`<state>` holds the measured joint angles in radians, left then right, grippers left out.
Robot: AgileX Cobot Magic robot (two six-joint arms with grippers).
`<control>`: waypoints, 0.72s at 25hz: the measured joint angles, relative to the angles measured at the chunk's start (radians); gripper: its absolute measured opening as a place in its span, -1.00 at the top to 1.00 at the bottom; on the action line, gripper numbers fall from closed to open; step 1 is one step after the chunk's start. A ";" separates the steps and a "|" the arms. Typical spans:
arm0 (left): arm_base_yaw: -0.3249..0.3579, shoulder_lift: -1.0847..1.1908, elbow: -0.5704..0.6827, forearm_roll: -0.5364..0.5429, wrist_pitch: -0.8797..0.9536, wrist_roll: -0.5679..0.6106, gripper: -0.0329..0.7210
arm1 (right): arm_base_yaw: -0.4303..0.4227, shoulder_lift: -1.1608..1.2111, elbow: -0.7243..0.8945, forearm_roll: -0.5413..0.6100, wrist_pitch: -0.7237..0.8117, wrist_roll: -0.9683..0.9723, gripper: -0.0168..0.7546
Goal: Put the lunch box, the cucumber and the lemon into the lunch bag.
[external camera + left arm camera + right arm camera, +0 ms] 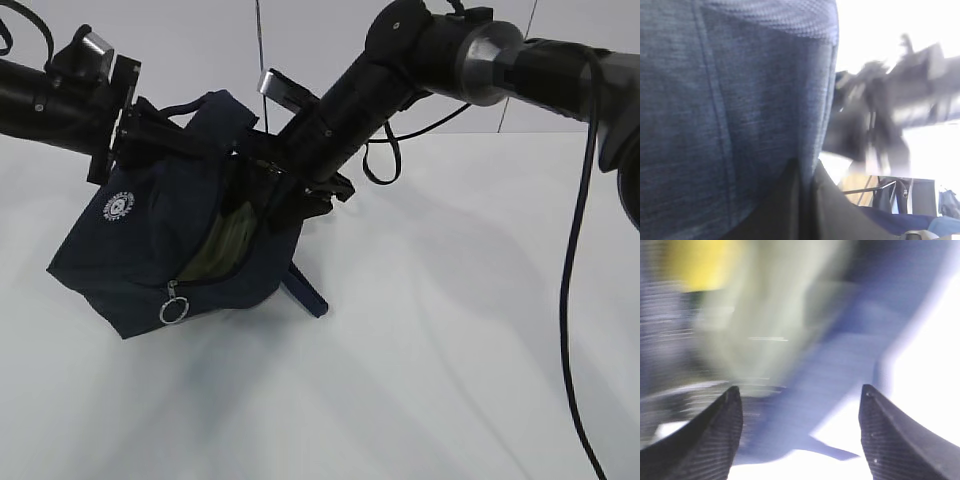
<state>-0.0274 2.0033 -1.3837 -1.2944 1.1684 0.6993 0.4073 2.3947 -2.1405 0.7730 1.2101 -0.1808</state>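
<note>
Next, I back my right gripper out and pinch the opposite rim (282, 248) with it before lifting the bag upright, with the lunch bag tilted (150, 235) and my left gripper on one side.
The navy lunch bag (150, 240) sits tilted on the white table, its mouth open to the right. My left gripper (150, 125) is shut on the bag's upper fabric (740, 110), which runs between its fingers (787, 200). My right gripper (290, 205) is at the bag's mouth, open and empty (800, 389). The lunch box's pale green lid (225, 245) shows inside the bag and appears blurred in the right wrist view (765, 315). The yellow lemon (700, 262) lies beside it in the bag. The cucumber does not show.
The zipper's silver ring pull (172, 310) hangs at the bag's front, and the round white logo (118, 205) is on its side. One navy handle (305, 290) lies on the table (450, 350) to the right of the bag. Black cables hang by the right arm.
</note>
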 joint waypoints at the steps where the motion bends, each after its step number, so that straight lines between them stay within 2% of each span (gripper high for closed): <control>1: 0.000 0.000 0.000 0.002 0.000 0.000 0.94 | 0.000 0.000 0.000 -0.005 0.003 0.000 -0.44; 4: 0.000 0.000 0.000 0.019 0.000 0.000 0.94 | 0.000 -0.013 0.000 -0.063 0.005 0.025 -0.44; 9: 0.000 0.000 0.000 0.030 0.000 0.000 0.94 | 0.000 -0.058 -0.007 -0.347 0.013 0.158 -0.44; 11: 0.000 0.000 0.000 0.030 0.000 0.000 0.94 | -0.004 -0.065 -0.009 -0.403 0.013 0.181 -0.44; 18: 0.000 0.000 0.000 0.032 0.000 0.000 0.94 | -0.004 -0.057 -0.009 -0.389 0.014 0.205 -0.44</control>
<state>-0.0274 2.0033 -1.3837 -1.2626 1.1684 0.6993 0.4034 2.3378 -2.1490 0.3843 1.2239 0.0243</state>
